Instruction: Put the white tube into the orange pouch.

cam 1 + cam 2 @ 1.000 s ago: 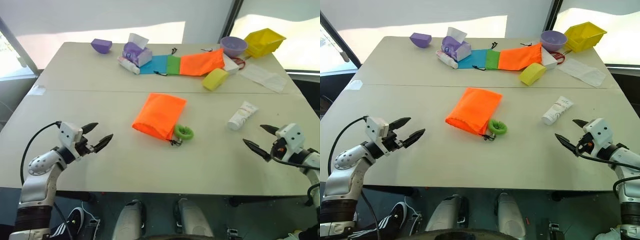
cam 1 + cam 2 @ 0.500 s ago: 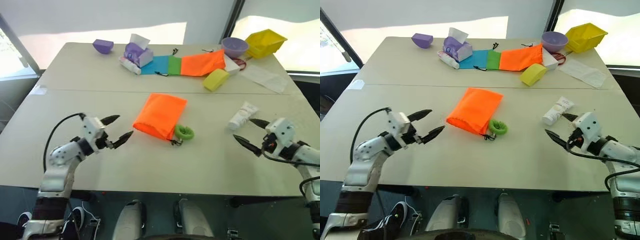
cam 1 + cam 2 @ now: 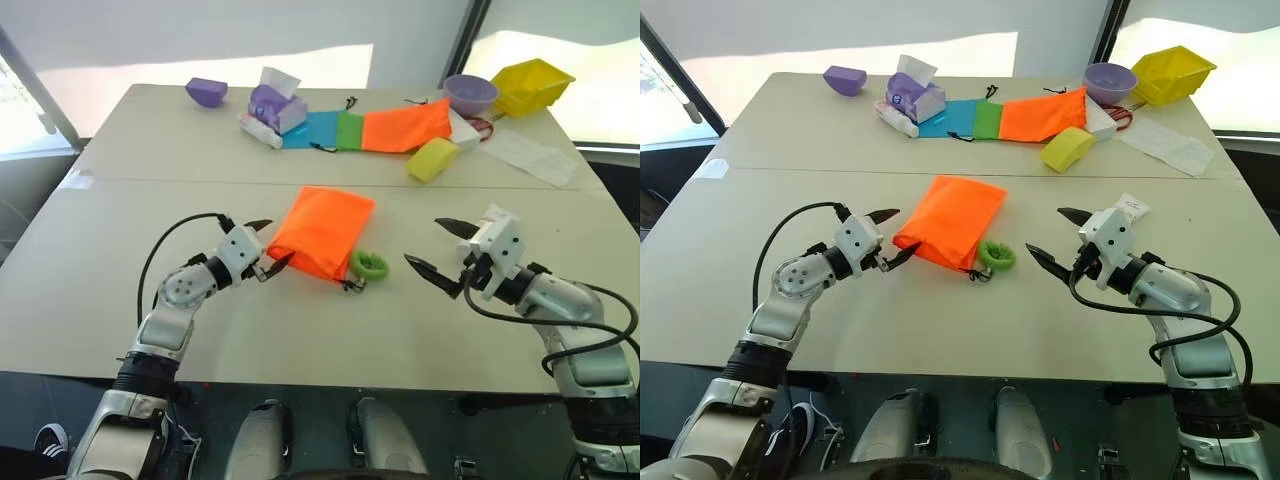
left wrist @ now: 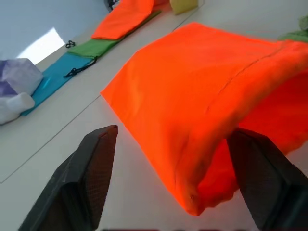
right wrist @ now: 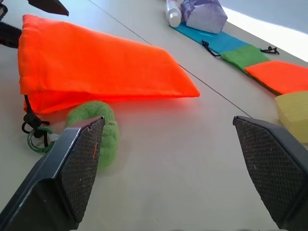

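The dark cord (image 3: 352, 285) is bunched up at the orange pouch's corner, so the lime-green ring (image 3: 369, 265) will pull it out long when I tug.
The orange pouch (image 3: 322, 228) lies flat mid-table, its dark cord at its near right corner and a separate lime-green ring (image 3: 368, 265) lying beside it. My left gripper (image 3: 279, 241) is at the pouch's near left corner, open. In the left wrist view that corner of the pouch (image 4: 207, 120) sits between the two fingers (image 4: 91, 173). My right gripper (image 3: 423, 242) hovers open to the right of the ring, nothing between its fingers. Just the end of the white tube (image 3: 1131, 204) peeks out behind the right gripper's body. The right wrist view shows the pouch (image 5: 96, 67) and ring (image 5: 98, 129).
Along the far edge are a row of blue, green and orange cloths (image 3: 350, 130), a purple tissue box (image 3: 272, 104), a yellow sponge (image 3: 431, 158), a purple bowl (image 3: 470, 92), a yellow bin (image 3: 530, 84) and a white sheet (image 3: 530, 155).
Both arms swung inward. The left gripper came right to the pouch's corner and its fingers stayed open. The right gripper moved left, past the white tube, which its body now mostly hides.
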You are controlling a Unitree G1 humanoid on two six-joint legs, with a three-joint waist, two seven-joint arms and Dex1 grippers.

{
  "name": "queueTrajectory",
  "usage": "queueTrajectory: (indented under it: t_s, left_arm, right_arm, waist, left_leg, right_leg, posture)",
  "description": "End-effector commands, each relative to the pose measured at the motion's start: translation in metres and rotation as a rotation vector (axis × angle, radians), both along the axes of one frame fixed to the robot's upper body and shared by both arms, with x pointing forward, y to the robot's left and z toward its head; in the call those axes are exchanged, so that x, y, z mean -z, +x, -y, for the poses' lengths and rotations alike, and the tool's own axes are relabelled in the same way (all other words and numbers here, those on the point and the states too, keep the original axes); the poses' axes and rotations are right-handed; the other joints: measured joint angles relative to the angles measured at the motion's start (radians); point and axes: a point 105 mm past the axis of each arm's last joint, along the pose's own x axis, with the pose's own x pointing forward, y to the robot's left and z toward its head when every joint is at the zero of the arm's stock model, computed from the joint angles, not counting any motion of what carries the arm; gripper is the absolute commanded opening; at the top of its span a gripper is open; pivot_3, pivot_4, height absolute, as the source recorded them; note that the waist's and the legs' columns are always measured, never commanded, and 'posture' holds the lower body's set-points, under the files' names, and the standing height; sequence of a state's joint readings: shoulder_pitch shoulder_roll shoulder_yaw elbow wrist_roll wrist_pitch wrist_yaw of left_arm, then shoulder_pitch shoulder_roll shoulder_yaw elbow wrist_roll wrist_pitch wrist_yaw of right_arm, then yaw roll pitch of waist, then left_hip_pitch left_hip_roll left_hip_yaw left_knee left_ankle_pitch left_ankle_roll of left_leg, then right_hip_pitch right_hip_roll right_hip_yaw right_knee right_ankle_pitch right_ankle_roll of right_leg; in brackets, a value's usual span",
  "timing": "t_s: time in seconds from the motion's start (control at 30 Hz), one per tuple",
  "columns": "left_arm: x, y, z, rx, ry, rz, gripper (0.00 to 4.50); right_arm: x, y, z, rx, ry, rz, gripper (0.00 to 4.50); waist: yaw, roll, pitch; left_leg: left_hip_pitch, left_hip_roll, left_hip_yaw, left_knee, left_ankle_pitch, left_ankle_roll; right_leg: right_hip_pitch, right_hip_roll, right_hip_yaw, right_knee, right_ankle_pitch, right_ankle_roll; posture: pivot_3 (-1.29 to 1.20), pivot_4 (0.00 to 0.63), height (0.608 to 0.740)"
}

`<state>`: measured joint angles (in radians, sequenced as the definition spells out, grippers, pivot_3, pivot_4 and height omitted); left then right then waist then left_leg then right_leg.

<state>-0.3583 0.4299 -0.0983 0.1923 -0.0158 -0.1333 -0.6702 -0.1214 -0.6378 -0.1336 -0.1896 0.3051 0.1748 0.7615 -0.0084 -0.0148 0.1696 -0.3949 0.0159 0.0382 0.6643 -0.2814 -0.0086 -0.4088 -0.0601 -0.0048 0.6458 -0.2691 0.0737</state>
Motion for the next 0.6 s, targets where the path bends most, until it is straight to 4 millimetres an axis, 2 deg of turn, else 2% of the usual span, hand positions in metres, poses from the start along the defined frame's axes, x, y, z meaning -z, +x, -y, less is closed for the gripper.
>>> queueTrajectory:
  t_s: [0.03,0.13,0.17,0.33,0.43,0.6]
  left_arm:
    - [-0.006,-0.008,-0.001,0.021,-0.032,-0.004,1.82]
    - [-0.002,-0.015,-0.003,0.032,-0.036,-0.043,0.24]
    - [-0.001,-0.018,-0.003,0.04,-0.031,-0.052,0.07]
    - [-0.001,-0.032,0.007,0.102,-0.047,-0.09,0.07]
    - [-0.003,-0.036,0.013,0.113,-0.059,-0.099,0.07]
    - [-0.004,-0.043,0.022,0.139,-0.059,-0.104,0.07]
  right_arm:
    - [-0.008,0.0,0.001,0.007,-0.006,0.041,4.5]
    - [-0.009,0.003,0.002,0.011,-0.015,0.049,4.5]
    - [-0.009,0.003,0.002,0.012,-0.017,0.049,4.5]
    - [-0.007,0.008,0.01,0.036,-0.056,0.041,4.5]
    - [-0.003,0.017,0.025,0.121,-0.091,0.005,4.5]
    - [-0.015,0.018,0.037,0.196,-0.061,0.001,4.5]
  waist:
    - [-0.004,0.0,0.0]
    - [-0.004,0.0,0.0]
    - [-0.003,0.0,0.0]
    - [-0.002,0.0,0.0]
    - [-0.002,0.0,0.0]
    - [-0.002,0.0,0.0]
  left_leg:
    - [0.0,0.0,0.0,0.0,0.0,0.0]
    - [0.001,0.0,0.0,0.0,0.0,0.0]
    - [0.001,0.0,0.0,0.0,0.0,0.0]
    - [0.002,0.0,0.0,0.0,0.0,0.0]
    - [0.002,0.0,0.0,0.001,0.0,0.0]
    - [0.002,0.0,0.0,0.0,0.0,0.0]
  right_leg:
    - [0.0,0.0,0.0,0.0,0.0,0.0]
    - [0.0,0.0,0.0,0.002,0.0,0.0]
    - [0.0,0.001,0.0,0.002,0.0,0.0]
    - [0.001,0.0,0.0,0.002,0.0,0.0]
    - [0.001,0.0,0.0,0.002,0.0,0.0]
    - [0.001,0.0,0.0,0.002,0.0,0.0]
  posture:
    - [0.0,0.15,0.74]
    - [0.0,0.15,0.74]
    - [0.0,0.15,0.74]
    - [0.0,0.15,0.74]
    - [0.0,0.15,0.74]
    - [0.0,0.15,0.74]
